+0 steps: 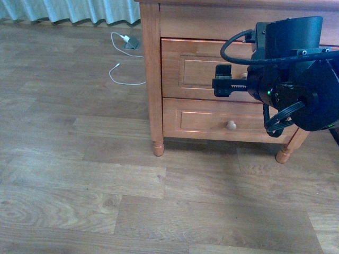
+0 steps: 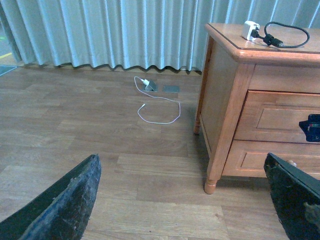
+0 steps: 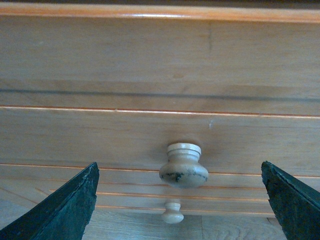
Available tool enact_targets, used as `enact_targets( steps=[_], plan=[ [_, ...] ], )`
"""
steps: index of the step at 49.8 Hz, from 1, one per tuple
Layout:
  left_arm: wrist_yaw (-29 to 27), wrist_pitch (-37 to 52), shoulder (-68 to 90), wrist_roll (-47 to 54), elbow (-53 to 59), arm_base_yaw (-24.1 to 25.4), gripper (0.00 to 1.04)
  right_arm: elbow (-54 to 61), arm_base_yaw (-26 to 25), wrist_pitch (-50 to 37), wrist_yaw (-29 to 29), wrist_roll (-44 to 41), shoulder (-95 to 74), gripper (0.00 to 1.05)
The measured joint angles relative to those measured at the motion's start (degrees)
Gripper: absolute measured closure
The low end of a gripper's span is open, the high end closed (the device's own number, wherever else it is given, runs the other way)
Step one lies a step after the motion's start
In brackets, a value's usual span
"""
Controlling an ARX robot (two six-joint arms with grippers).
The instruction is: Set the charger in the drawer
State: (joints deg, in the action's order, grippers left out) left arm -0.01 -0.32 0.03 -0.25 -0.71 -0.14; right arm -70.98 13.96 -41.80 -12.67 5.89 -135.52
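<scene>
My gripper will make the upper drawer [image 2: 278,117] slide straight out when it pulls the drawer's knob, because a straight seam [image 2: 241,115] separates the drawer's front from the cabinet post.
The charger [image 2: 251,30], a white plug block with a looped black cable [image 2: 287,36], lies on top of the wooden cabinet; it shows only in the left wrist view. The upper drawer [image 1: 193,69] is shut. My right gripper [image 1: 226,84] is open right in front of it, with the drawer's pale round knob [image 3: 183,167] between its spread fingers [image 3: 75,205], not touching. The drawer front [image 3: 100,135] fills the right wrist view. My left gripper [image 2: 181,157] is open and empty above the floor, left of the cabinet.
A thin white cable with a grey adapter [image 1: 127,53] lies on the wooden floor by the curtain [image 1: 69,10]. The lower drawer [image 1: 201,119] is shut, with its own knob [image 1: 231,125]. The cabinet stands on turned legs [image 1: 158,147].
</scene>
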Motion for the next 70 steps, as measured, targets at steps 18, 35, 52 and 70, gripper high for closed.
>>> enact_targets(
  steps=[18, 35, 52, 70],
  plan=[
    [0.0, 0.0, 0.0, 0.0, 0.0, 0.0, 0.06, -3.3, 0.0, 0.3, -1.7, 0.5, -2.9, 0.08],
    [0.0, 0.0, 0.0, 0.0, 0.0, 0.0, 0.06, -3.3, 0.0, -0.7, -2.3, 0.3, -3.0, 0.41],
    [0.0, 0.0, 0.0, 0.0, 0.0, 0.0, 0.06, -2.2, 0.0, -1.9, -2.0, -0.1, -2.9, 0.81],
    [0.0, 0.0, 0.0, 0.0, 0.0, 0.0, 0.06, 10.8, 0.6, -2.1, 0.4, 2.6, 5.8, 0.82]
  ],
)
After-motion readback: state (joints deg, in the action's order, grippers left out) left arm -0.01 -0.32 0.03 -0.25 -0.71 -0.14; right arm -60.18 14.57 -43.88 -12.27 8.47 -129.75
